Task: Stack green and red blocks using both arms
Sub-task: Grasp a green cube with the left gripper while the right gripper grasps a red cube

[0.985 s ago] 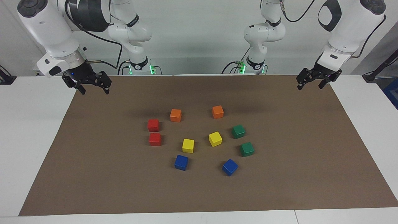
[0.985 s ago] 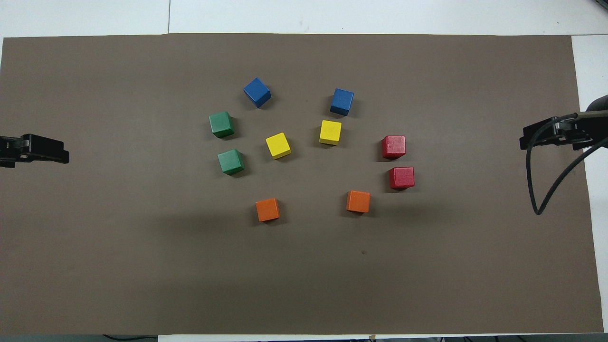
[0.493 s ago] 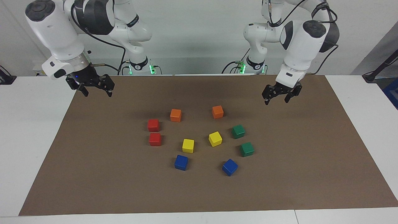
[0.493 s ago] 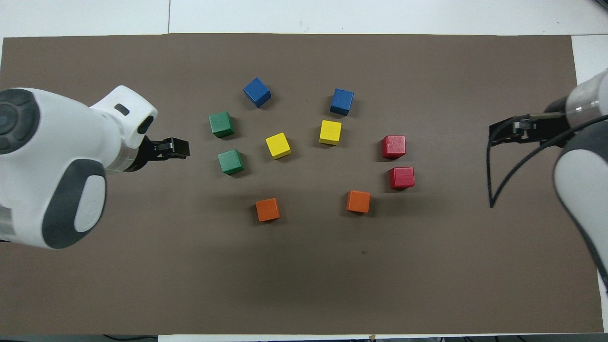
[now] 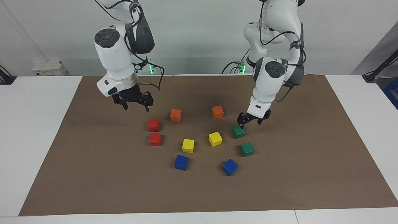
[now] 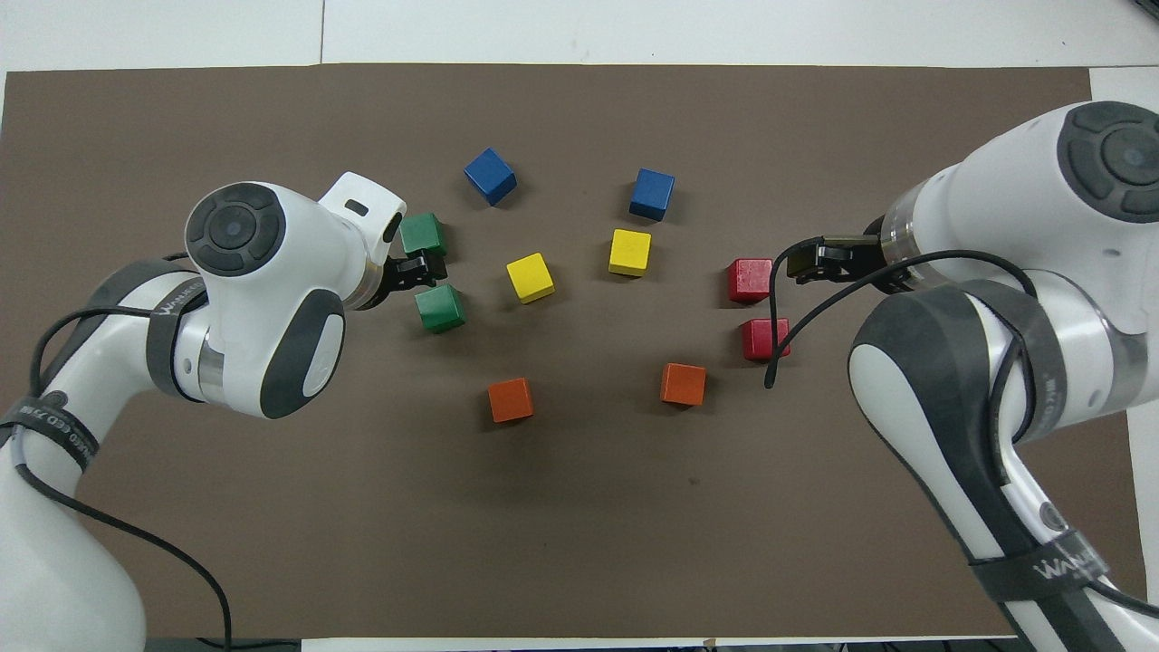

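The nearer green block [image 6: 441, 309] sits apart from its green neighbour, so I keep my left gripper's open fingers moving toward that block [image 5: 238, 132] until they straddle it.
Two green blocks [image 5: 238, 131] [image 5: 247, 149] lie on the brown mat toward the left arm's end; the overhead view shows them too [image 6: 440, 308] [image 6: 423, 234]. Two red blocks [image 5: 153, 125] [image 5: 155, 139] lie toward the right arm's end, also seen from above [image 6: 765, 339] [image 6: 750, 279]. My left gripper [image 5: 250, 122] is open and empty, low over the mat just beside the nearer green block; from above it [image 6: 421, 267] shows between the two green blocks. My right gripper [image 5: 136, 107] [image 6: 801, 263] is open and empty, raised over the mat beside the red blocks.
Two orange cubes [image 5: 175, 115] [image 5: 217, 111] lie nearest the robots. Two yellow cubes [image 5: 188, 145] [image 5: 215, 138] sit in the middle, and two blue cubes [image 5: 181, 162] [image 5: 229, 167] lie farthest out. The brown mat [image 5: 311, 174] covers most of the white table.
Both arms have swung in from the table's ends toward the cubes. The left gripper has come down next to the nearer green block; the right gripper has moved close to the red blocks.
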